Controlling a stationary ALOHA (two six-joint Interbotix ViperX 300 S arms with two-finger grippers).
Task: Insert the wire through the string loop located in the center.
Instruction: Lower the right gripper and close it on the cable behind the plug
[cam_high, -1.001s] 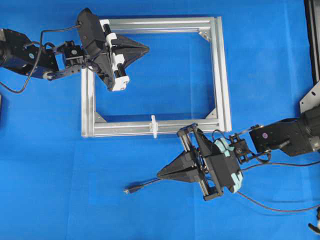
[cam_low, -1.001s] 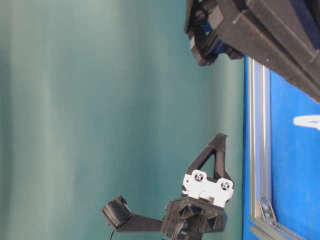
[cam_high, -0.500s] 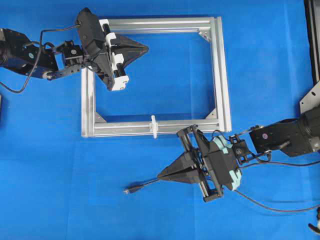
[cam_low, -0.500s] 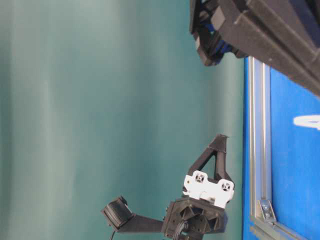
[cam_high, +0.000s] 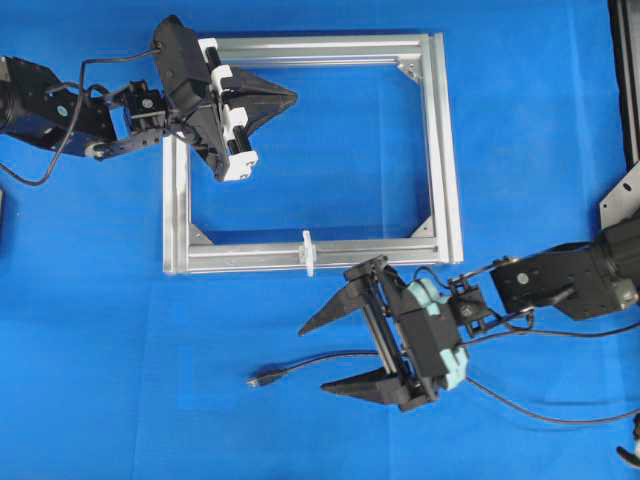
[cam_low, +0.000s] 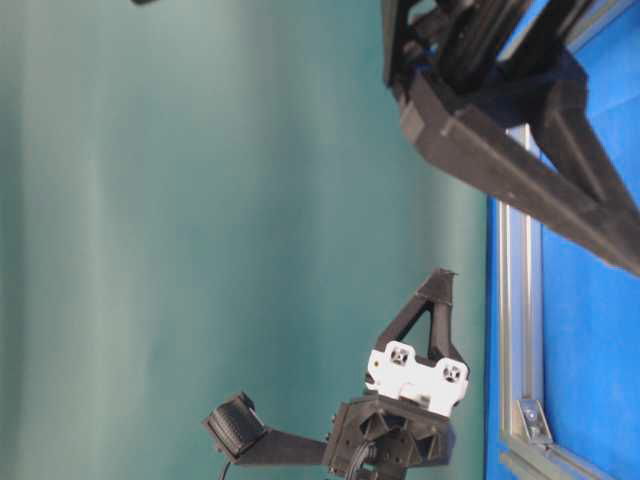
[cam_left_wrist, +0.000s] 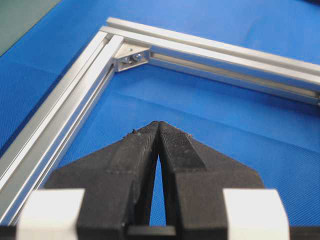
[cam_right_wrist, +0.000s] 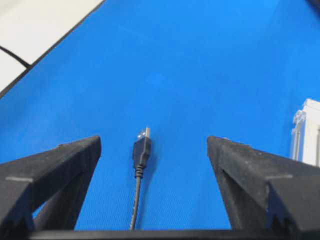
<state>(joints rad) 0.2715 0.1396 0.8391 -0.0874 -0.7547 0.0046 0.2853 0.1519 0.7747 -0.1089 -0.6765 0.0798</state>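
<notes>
The open fingers of my right gripper are on both sides of the wire, and the plug points clear ahead (cam_high: 266, 378). My right gripper should go down next and close on the wire (cam_high: 325, 355) behind the plug.
The wire (cam_high: 320, 358) lies flat on the blue mat, with its metal-tipped plug (cam_high: 265, 379) pointing left. My right gripper (cam_high: 313, 359) is open wide, one finger on each side of the wire just behind the plug. In the right wrist view the plug (cam_right_wrist: 142, 148) lies between the spread fingers of the right gripper (cam_right_wrist: 154, 142), untouched. The string loop (cam_high: 309, 252) stands white and upright on the near bar of the aluminium frame (cam_high: 445, 150). The frame's end shows at the right wrist view's edge (cam_right_wrist: 306, 130). My left gripper (cam_high: 296, 97) is shut and empty above the frame's far left corner.
In the left wrist view the shut left gripper (cam_left_wrist: 159, 123) hovers over blue mat inside the frame corner (cam_left_wrist: 131, 56). A black cable (cam_high: 540, 412) trails from the right arm. A metal bracket (cam_high: 620, 200) sits at the right edge.
My right gripper has gone from shut to wide open, and its fingers now straddle the wire. It has shifted slightly left. The left arm and the wire have not moved.
</notes>
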